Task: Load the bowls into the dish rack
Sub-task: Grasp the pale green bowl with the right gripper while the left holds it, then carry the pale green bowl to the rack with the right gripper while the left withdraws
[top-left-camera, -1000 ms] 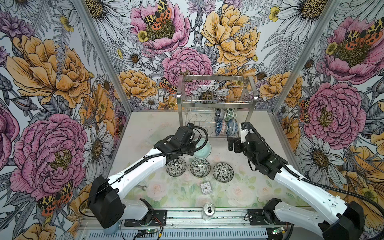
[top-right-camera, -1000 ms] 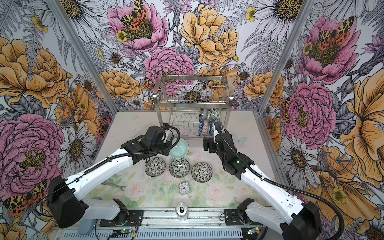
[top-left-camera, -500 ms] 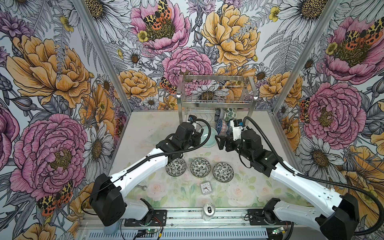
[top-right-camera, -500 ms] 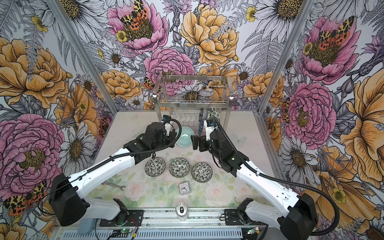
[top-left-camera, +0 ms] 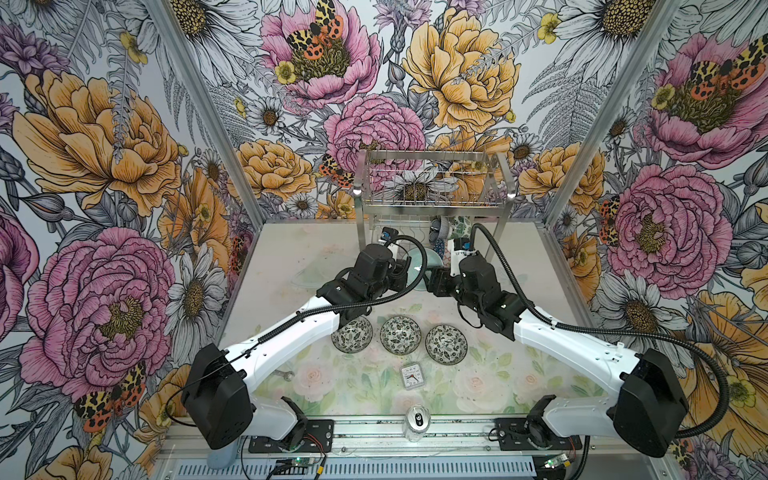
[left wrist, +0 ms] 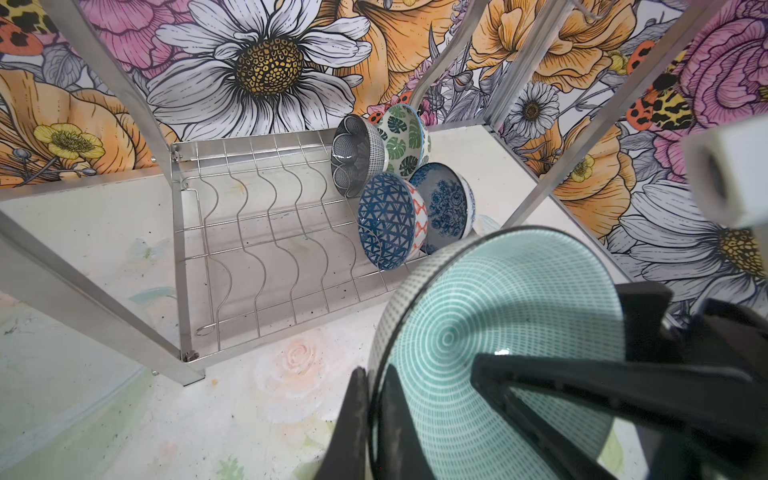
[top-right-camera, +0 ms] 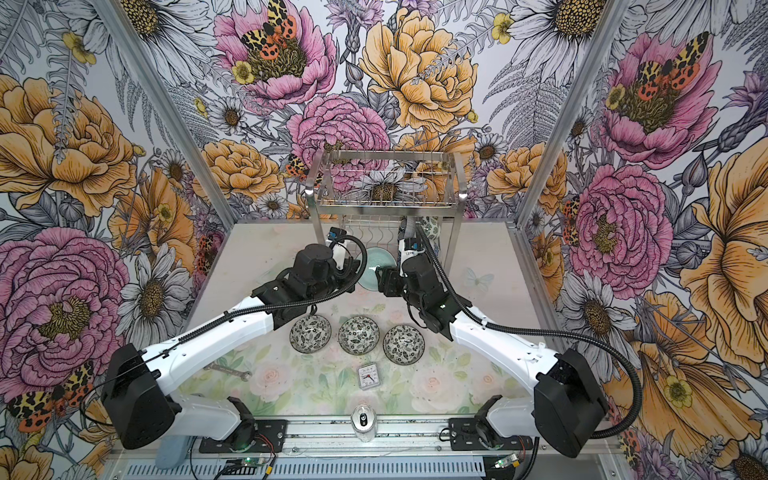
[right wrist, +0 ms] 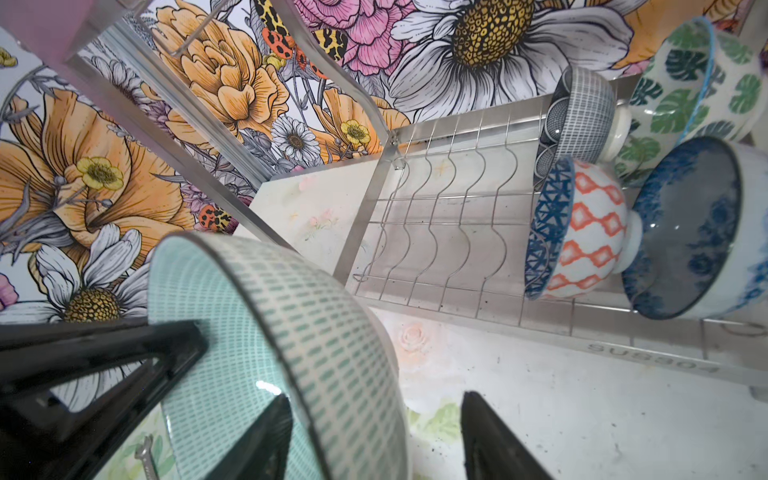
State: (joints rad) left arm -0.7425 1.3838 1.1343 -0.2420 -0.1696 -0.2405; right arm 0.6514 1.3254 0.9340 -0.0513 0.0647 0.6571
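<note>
I should close my right gripper on the opposite rim (right wrist: pixel 324 432) and take the bowl over with it before loading the rack, because my left gripper is shut on the pale teal bowl's rim (left wrist: pixel 384 356).
A pale teal bowl (top-left-camera: pixel 420 266) (left wrist: pixel 498 332) hangs tilted above the table just in front of the dish rack (top-left-camera: pixel 432 203) (left wrist: pixel 266 232). My left gripper (left wrist: pixel 372 376) (top-left-camera: pixel 405 270) is shut on its rim, one finger on each side of the wall. My right gripper (right wrist: pixel 374 397) (top-left-camera: pixel 432 280) straddles the opposite rim. It is open: one finger sits inside the bowl (right wrist: pixel 291 332) and the other stands off the outer wall with a gap. The rack's lower tier holds several bowls on its right: navy petal (left wrist: pixel 353 162), green-leaf (left wrist: pixel 405 141), blue triangle (left wrist: pixel 386 220) and blue floral (left wrist: pixel 446 208). Three black-white leaf bowls (top-left-camera: pixel 352 333) (top-left-camera: pixel 400 334) (top-left-camera: pixel 446 344) sit in a row on the table.
A small square clock (top-left-camera: pixel 411 376) lies in front of the row of bowls, and a can (top-left-camera: pixel 417 422) stands at the table's front edge. A wrench (top-right-camera: pixel 228 371) lies at the front left. The rack's wavy slots (right wrist: pixel 453 232) left of the loaded bowls hold nothing. Rack legs (left wrist: pixel 104 291) stand close by.
My left gripper has lifted the teal bowl toward the rack. My right gripper swung left to the bowl's other side and its jaws have narrowed around the rim.
</note>
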